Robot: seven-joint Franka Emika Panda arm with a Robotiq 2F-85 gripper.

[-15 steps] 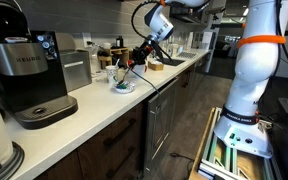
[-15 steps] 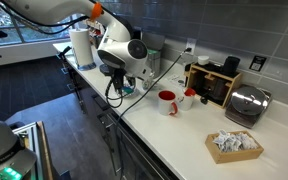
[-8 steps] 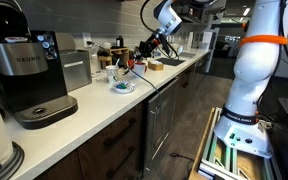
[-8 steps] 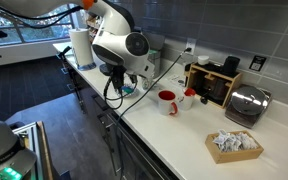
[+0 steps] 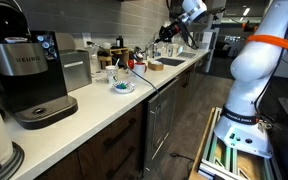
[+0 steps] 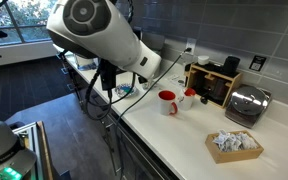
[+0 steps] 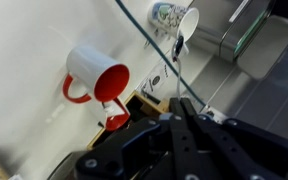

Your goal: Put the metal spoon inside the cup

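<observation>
The metal spoon in my gripper is hanging past the red mug, next to the cable. I should swing back over the red mug's opening [image 7: 112, 83] before I lower the spoon.
The metal spoon [image 7: 186, 24] shows at the top of the wrist view, its bowl seen against a patterned white paper cup [image 7: 164, 12] and its thin handle pointing toward me. It is not inside that cup [image 5: 119, 74], which stands beside a dish [image 5: 122, 88], but held in my gripper. A red mug [image 7: 96, 78] stands further along the white counter and also shows in an exterior view [image 6: 167, 102]. My gripper [image 7: 179, 102] is shut with the metal spoon held between its fingers. It is raised high, well away from the cup [image 5: 168, 32].
A Keurig coffee machine [image 5: 29, 75] stands near the counter's front. A sink [image 5: 170, 62] lies beyond the cup. A wooden box [image 6: 214, 85], a clear container with a round metal lid and a tray of crumpled paper [image 6: 234, 145] sit past the red mug. My arm's joint [image 6: 94, 35] blocks much of that view.
My gripper has pulled up and away from the paper cup beside the dish. The arm has swung so that its joint now fills an exterior view.
</observation>
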